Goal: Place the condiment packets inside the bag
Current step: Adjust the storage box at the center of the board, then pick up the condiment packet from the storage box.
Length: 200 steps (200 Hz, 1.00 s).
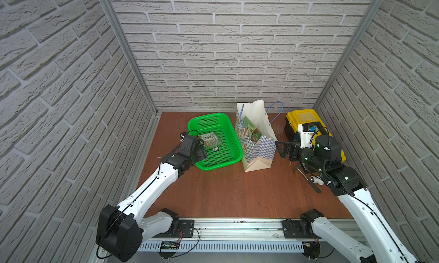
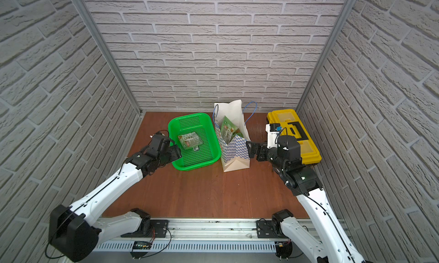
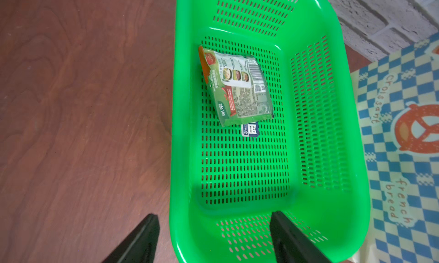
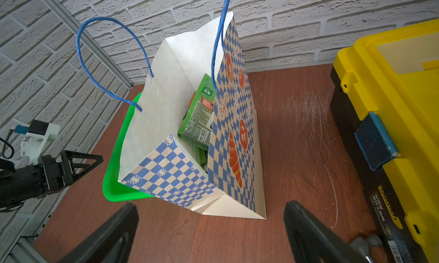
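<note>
My left gripper's fingers are on both sides of the green basket's rim (image 3: 179,205), so next I move both inside the basket and pinch the condiment packet's near corner (image 3: 221,114).
One green printed condiment packet (image 3: 237,88) lies flat on the floor of the green basket (image 3: 332,131), and shows in both top views (image 1: 210,139) (image 2: 190,140). Several more packets (image 4: 199,117) (image 1: 250,128) stand inside the checkered bag (image 4: 237,131) (image 1: 257,150) (image 2: 234,150), which is upright and open just right of the basket. My left gripper (image 3: 213,214) (image 1: 202,152) is open and empty, straddling the basket's near-left rim: one finger hangs outside over the table, the other inside. My right gripper (image 4: 211,204) (image 1: 281,149) is open and empty, just right of the bag's base.
A yellow-and-black toolbox (image 1: 301,118) (image 4: 403,83) stands at the back right, close behind my right arm. A hammer (image 1: 311,181) lies on the table under that arm. A small blue-and-white label (image 3: 250,129) sits on the basket floor beside the packet. Brick walls close in three sides.
</note>
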### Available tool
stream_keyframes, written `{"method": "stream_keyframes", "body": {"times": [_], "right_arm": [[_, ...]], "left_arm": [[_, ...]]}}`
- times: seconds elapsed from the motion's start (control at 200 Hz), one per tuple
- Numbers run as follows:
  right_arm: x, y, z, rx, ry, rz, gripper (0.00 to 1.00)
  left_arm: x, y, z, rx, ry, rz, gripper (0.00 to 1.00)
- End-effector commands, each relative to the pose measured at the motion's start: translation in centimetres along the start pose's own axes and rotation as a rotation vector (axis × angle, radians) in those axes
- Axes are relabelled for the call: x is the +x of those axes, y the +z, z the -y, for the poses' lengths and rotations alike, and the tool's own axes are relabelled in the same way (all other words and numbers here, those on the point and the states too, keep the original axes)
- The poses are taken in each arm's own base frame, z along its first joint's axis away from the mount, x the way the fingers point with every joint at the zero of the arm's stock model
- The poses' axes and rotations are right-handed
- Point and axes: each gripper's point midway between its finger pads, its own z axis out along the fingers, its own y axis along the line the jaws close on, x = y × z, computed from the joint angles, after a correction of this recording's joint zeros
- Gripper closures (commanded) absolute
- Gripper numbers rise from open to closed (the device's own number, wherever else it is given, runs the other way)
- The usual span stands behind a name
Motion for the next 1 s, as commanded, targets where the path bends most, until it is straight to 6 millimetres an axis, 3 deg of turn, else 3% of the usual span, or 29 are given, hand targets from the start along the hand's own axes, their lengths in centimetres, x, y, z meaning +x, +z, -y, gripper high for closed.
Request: {"method": "stream_keyframes", "body": {"times": [0.0, 0.135, 0.265, 0.42, 0.55, 0.685, 0.815, 0.995], "right_arm": [[-0.8, -0.1, -0.2, -0.015, -0.001, 0.045, 0.01], [-0.6, 0.1, -0.2, -0.019, -0.004, 0.040, 0.01], [-0.4, 0.1, -0.1, -0.018, -0.010, 0.036, 0.01], [-0.5, 0.0, -0.1, -0.018, -0.016, 0.037, 0.01], [-0.6, 0.0, -0.3, -0.021, -0.016, 0.040, 0.01], [-0.7, 0.0, -0.3, -0.024, -0.014, 0.040, 0.01], [-0.8, -0.2, -0.4, -0.023, -0.018, 0.039, 0.01], [-1.0, -0.1, -0.4, -0.022, -0.023, 0.038, 0.01]], "left_arm": [[0.8, 1.5, -1.8, -0.100, 0.001, -0.044, 0.22], [2.2, 3.2, -3.8, -0.187, -0.012, -0.120, 0.23], [2.4, 3.4, -6.8, -0.291, -0.055, -0.144, 0.25], [0.7, 2.0, -9.6, -0.353, -0.121, -0.089, 0.25], [-1.1, 0.8, -10.3, -0.362, -0.139, -0.021, 0.24], [-2.7, -0.2, -8.9, -0.298, -0.149, 0.012, 0.26], [-3.9, -1.0, -4.9, -0.125, -0.127, 0.057, 0.27], [-5.1, -2.0, -0.3, -0.011, -0.087, 0.094, 0.24]]}}
